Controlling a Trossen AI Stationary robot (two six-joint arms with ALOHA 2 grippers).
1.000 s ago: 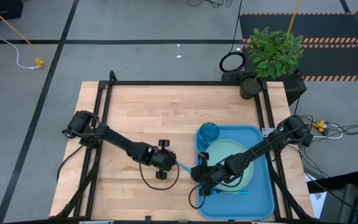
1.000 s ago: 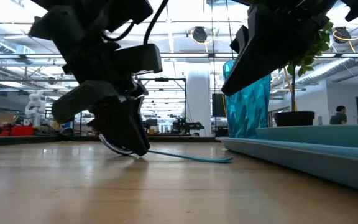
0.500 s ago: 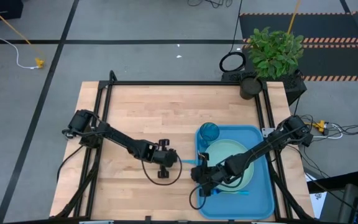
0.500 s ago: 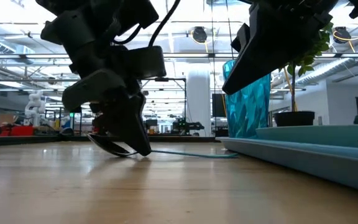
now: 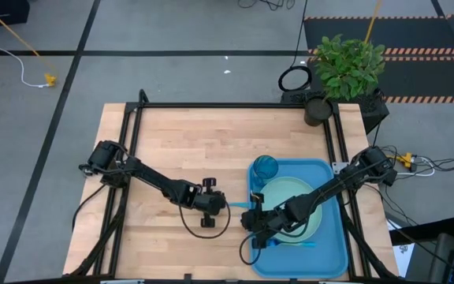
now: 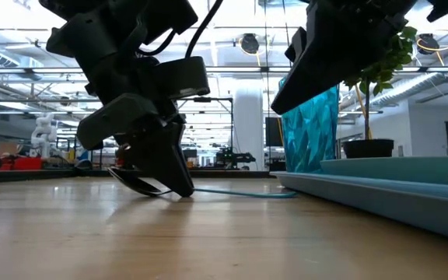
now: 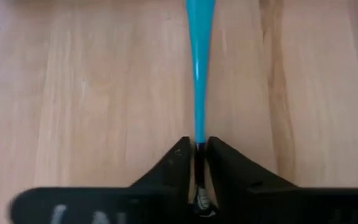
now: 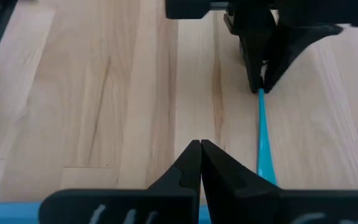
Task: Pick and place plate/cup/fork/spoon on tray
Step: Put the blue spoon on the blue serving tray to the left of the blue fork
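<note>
The spoon's handle points at the tray while my left gripper pinches the spoon's dark neck [image 7: 199,155], so I should lift the spoon and let my right gripper take its blue handle [image 5: 240,205].
My left gripper [image 5: 219,204] is low over the table, left of the blue tray [image 5: 333,241], and shut on the spoon's dark end. The spoon's light blue handle [image 5: 239,206] points at the tray's left rim. My right gripper [image 8: 201,146] is shut and empty at that rim [image 5: 252,223], close to the handle's free end. The mint-green plate [image 5: 292,192] and the teal cup [image 5: 265,167] stand on the tray. A second light blue utensil [image 5: 302,244], probably the fork, lies on the tray near its front; its tines just show. My left gripper pinches the spoon's dark neck [image 7: 199,149] between its two fingers, right where the blue handle ends. The fingers slant down from the table's left side and lie along the spoon. The handle [image 6: 243,192] sticks out forward, about level and just over the table. The bowl shows behind the fingers.
A potted plant [image 5: 345,67] stands at the table's far right corner. A black cable loop [image 5: 203,227] hangs from my left wrist onto the table. Bare wood lies to the left and far side of the tray.
My left gripper has gone a little toward the tray with the spoon. The handle, which slanted toward the near edge with its free end drooping to the table, now points straight at the tray and lies about level.
</note>
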